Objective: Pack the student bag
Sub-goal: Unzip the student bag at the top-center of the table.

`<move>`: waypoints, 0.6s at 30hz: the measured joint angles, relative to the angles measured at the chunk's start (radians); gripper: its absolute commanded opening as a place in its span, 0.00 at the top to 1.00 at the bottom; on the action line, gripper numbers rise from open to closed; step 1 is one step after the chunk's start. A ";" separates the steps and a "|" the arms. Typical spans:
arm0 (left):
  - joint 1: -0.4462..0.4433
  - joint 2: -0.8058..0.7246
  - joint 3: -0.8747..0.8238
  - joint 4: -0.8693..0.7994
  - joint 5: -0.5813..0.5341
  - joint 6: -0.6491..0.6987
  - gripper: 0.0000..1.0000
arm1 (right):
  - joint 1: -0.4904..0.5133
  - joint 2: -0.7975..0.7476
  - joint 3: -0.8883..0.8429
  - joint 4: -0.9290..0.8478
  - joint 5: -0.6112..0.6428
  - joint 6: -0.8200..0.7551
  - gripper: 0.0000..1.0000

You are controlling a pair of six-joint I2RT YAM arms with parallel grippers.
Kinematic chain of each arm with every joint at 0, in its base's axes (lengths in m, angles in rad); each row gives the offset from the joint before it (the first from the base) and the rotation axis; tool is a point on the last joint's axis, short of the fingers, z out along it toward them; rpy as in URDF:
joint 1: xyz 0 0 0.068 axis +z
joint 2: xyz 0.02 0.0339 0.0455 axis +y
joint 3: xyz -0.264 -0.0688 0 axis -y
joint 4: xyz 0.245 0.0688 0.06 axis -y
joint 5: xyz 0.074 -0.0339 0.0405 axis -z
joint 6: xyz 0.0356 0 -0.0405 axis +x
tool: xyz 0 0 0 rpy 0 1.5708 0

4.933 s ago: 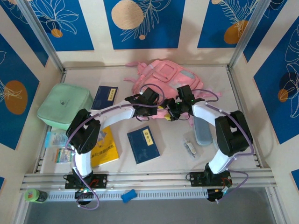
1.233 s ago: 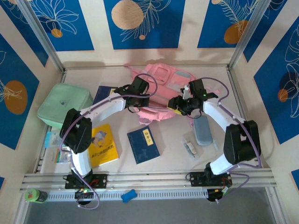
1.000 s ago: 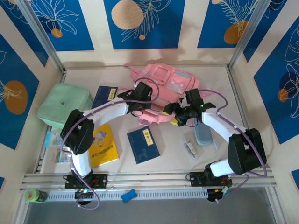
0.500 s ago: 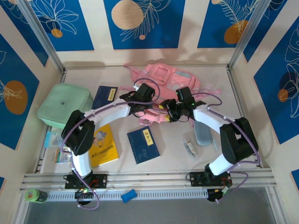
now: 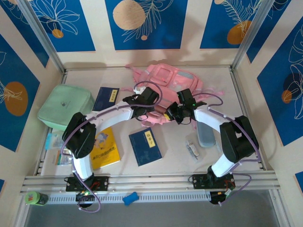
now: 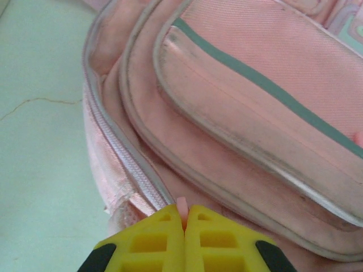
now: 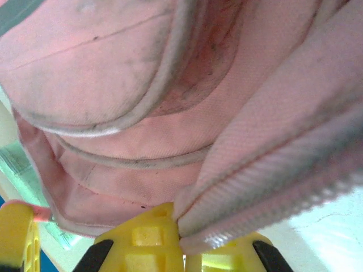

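Note:
The bag's near edge bunches up between both grippers, so next my left gripper eases back, opens and takes the zip's pink tab from the near side.
The pink student bag lies flat at the back middle of the table, its near edge bunched between both arms. My left gripper is at that near edge. In the left wrist view its yellow fingers are shut on a small pink tab beside the bag's zip. My right gripper meets the same edge from the right. In the right wrist view its yellow fingers are shut on a fold of the bag's zipped edge, lifted off the table.
A mint green soft case sits at the left. Three books lie nearby: dark blue, yellow, dark blue. A grey pencil case and a small packet lie right of centre.
My right gripper has closed at the bag's near edge and taken hold of it. The left gripper stayed on the near edge. The bag has shifted slightly.

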 measured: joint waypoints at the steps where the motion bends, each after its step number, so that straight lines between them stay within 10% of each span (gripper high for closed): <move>1: 0.001 -0.001 0.000 -0.008 -0.010 -0.013 1.00 | -0.004 -0.010 -0.002 -0.003 0.000 -0.020 1.00; 18: 0.130 -0.008 -0.018 0.005 0.063 -0.077 1.00 | -0.147 -0.087 -0.013 -0.061 -0.139 -0.311 1.00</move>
